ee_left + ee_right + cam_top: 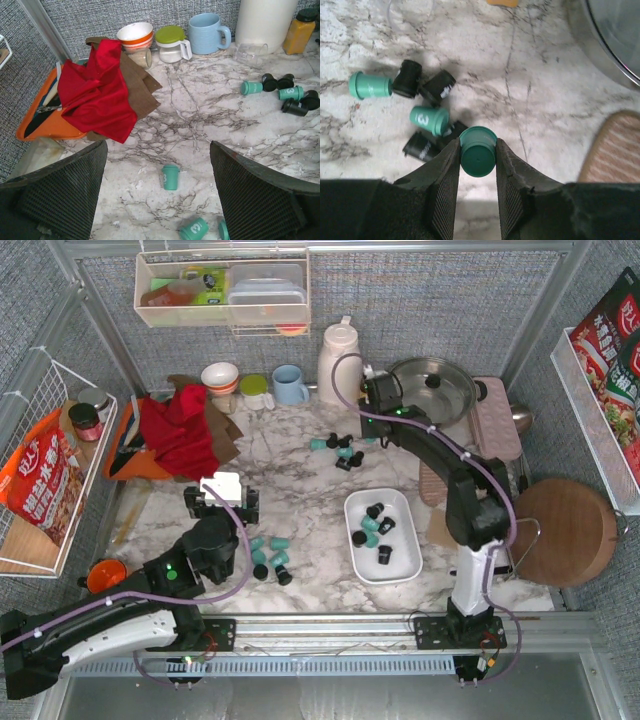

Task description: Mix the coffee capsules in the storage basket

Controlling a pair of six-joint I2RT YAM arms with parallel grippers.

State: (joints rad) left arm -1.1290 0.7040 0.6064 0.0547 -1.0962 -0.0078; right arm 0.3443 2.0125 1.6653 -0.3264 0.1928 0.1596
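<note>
The teal capsule is lifted clear of the back group, so my right gripper should keep going to the white storage basket and let go over its free back corner.
The white storage basket lies on the marble right of centre and holds several teal and black capsules. A loose group of capsules lies at the back centre, also in the right wrist view and the left wrist view. Another group lies by the left arm. My right gripper is shut on a teal capsule, held above the back group. My left gripper is open and empty above a lone teal capsule.
A red cloth over an orange tray lies at back left. Bowls, a lidded cup, a blue mug and a white jug line the back. A steel pot, a pink mat and a round wooden board stand right.
</note>
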